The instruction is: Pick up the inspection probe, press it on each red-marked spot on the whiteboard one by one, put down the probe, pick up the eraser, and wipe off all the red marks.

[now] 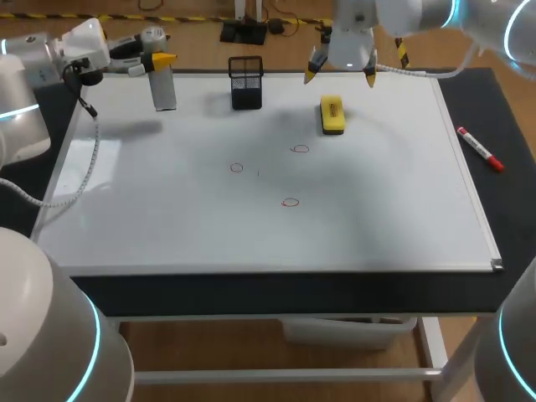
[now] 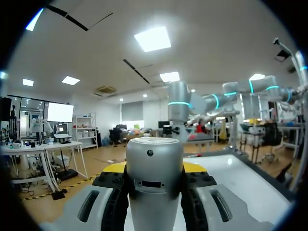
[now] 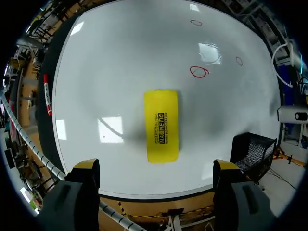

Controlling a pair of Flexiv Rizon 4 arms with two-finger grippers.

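The red circles are thin lines of marker on the glossy whiteboard (image 1: 201,213). The red ink should come away when I rub the eraser over it.
The silver cylindrical probe (image 1: 164,87) stands upright over the whiteboard's (image 1: 167,218) far left corner, with my left gripper (image 1: 156,60) shut on it from the side. In the left wrist view the probe (image 2: 155,178) fills the space between the yellow-tipped fingers of the left gripper (image 2: 155,169). My right gripper (image 1: 342,75) hangs open above the yellow eraser (image 1: 332,115), which lies flat on the board. In the right wrist view the eraser (image 3: 162,126) lies just ahead of the right gripper (image 3: 156,168), untouched. Three small red circles (image 1: 237,167), (image 1: 300,149), (image 1: 291,202) mark the board's middle.
A black mesh pen holder (image 1: 245,82) stands at the board's far edge between the two grippers; the right wrist view shows the holder (image 3: 252,151) beside that gripper. A red marker (image 1: 480,148) lies on the dark table, right of the board.
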